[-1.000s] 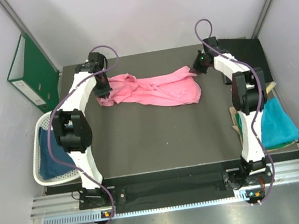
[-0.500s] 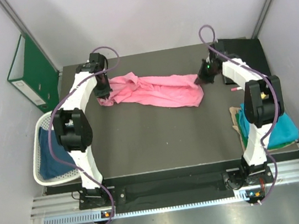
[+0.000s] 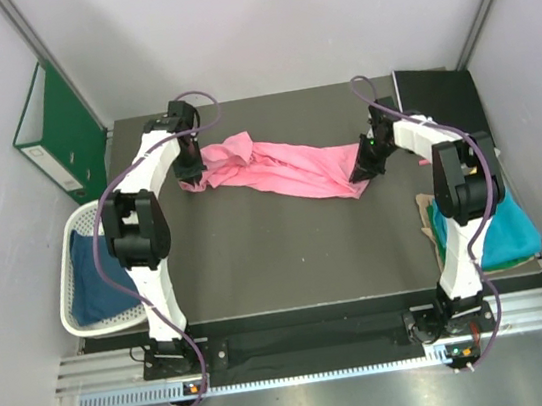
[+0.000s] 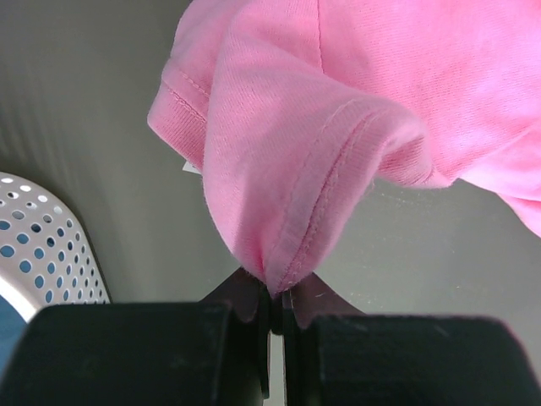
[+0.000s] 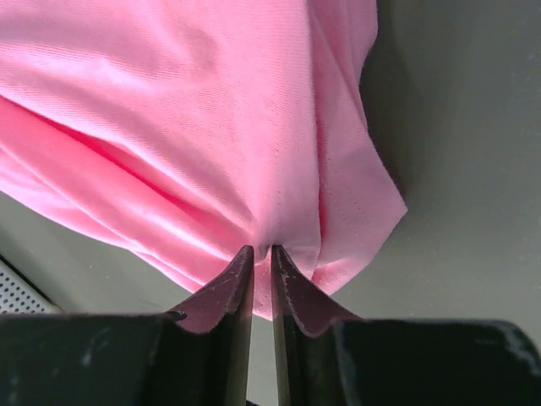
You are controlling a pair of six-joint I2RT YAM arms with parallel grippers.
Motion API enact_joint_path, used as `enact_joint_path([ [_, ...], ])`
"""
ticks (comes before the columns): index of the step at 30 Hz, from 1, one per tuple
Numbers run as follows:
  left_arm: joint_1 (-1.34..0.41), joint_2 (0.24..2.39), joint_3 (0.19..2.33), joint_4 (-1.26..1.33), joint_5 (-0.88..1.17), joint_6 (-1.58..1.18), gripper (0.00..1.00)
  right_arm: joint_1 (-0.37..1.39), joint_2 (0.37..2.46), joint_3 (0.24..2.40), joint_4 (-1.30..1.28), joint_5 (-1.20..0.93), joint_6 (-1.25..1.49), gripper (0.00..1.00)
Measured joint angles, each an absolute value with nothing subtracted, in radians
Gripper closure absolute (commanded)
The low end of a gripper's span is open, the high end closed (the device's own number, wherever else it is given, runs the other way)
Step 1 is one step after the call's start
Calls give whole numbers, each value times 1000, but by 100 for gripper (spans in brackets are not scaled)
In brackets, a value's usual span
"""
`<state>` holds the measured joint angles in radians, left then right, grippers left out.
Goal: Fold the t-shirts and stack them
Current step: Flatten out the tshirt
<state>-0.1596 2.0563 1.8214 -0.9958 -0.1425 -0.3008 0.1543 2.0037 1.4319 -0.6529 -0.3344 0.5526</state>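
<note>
My right gripper is pinching a raised fold (image 5: 286, 190), and the layers of the pink t-shirt are bunched up below it. Next, the gripper opens, moves back and slides one finger under their edge (image 5: 319, 272).
The bright pink t-shirt (image 3: 281, 164) lies stretched and bunched across the far half of the table. My left gripper (image 3: 189, 170) is shut on its left end, pinching a hemmed fold (image 4: 279, 254). My right gripper (image 3: 360, 172) is shut on its right end, a pinch of cloth (image 5: 279, 228) between the fingers. The dark blue t-shirt (image 3: 88, 279) lies in the white basket (image 3: 66, 254) at the left. The teal t-shirt (image 3: 497, 227) lies at the table's right edge.
A green ring binder (image 3: 56, 127) leans on the left wall. A black flat board (image 3: 443, 98) lies at the far right corner. A brown item (image 3: 424, 217) sits beside the teal shirt. The basket rim (image 4: 51, 245) shows in the left wrist view.
My right gripper, already closed on the shirt's right end, has drawn it toward the front. The shirt's right side has bunched narrower. The left gripper has barely moved.
</note>
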Motion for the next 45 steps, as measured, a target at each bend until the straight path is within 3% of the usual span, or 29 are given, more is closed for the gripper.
enact_joint_path([
  [3, -160, 2058, 1821, -995, -142, -300, 100, 154, 2004, 1448, -667, -329, 547, 75],
  [4, -160, 2058, 1821, -995, -142, -300, 100, 154, 2003, 1448, -670, -327, 544, 66],
  [5, -160, 2058, 1821, -995, -140, -300, 100, 154, 2003, 1448, -675, -325, 544, 46],
  [8, -160, 2058, 1821, -995, -132, -300, 100, 154, 1997, 1439, -675, -323, 546, 18],
  [10, -160, 2058, 1821, -995, -128, -300, 100, 154, 1977, 1417, -667, -322, 555, 15],
  [19, -160, 2062, 1821, -995, -127, -299, 100, 110, 1829, 1280, -569, -364, 625, 27],
  [29, -160, 2072, 1821, -995, -124, -293, 100, 41, 1816, 1092, -372, -490, 793, 30],
  [45, -160, 2072, 1811, -993, -125, -292, 100, 41, 1807, 1073, -247, -604, 902, 37],
])
